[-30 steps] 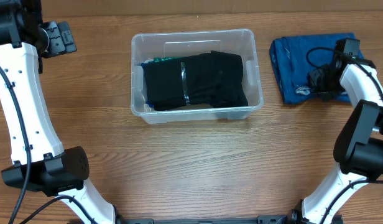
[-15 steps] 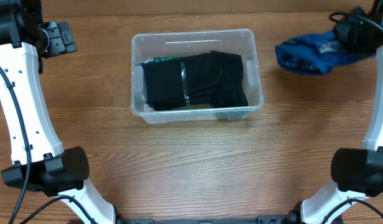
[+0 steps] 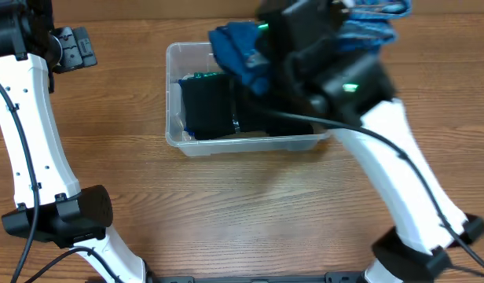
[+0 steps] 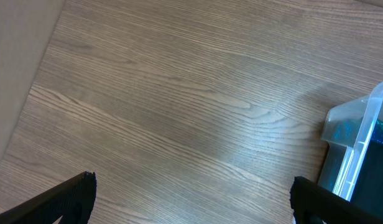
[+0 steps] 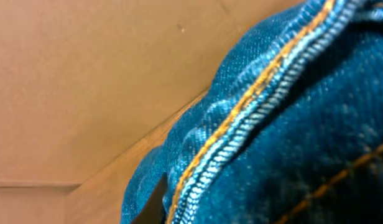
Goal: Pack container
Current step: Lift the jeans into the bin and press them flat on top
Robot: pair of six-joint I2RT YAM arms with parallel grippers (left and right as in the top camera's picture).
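Observation:
The robot's right gripper should keep moving the folded blue jeans (image 3: 236, 47) inward and down until they touch the black clothes (image 3: 209, 107), because the jeans reach over the container's open top.
The clear plastic container (image 3: 250, 145) stands at the table's middle back and holds folded black clothes (image 3: 207, 106). My right gripper (image 3: 305, 33) is raised high over the container and shut on the folded blue jeans (image 3: 238, 51), which hang out on both sides of it. In the right wrist view the denim (image 5: 291, 124) fills the right part of the frame, with one dark fingertip (image 5: 155, 204) against it. My left gripper (image 3: 69, 45) is open and empty at the far left, away from the container. Its jaws stand wide apart over bare wood (image 4: 191, 205), with the container's corner (image 4: 359, 143) to the right.
A green item (image 3: 196, 76) shows under the black clothes at the container's back left. The raised right arm (image 3: 399, 157) hides much of the container's right half. A light wall edges the table on the left (image 4: 17, 74).
My right gripper has lifted the blue jeans off the table at the back right and swung them left and up, over the container. The left arm has not moved.

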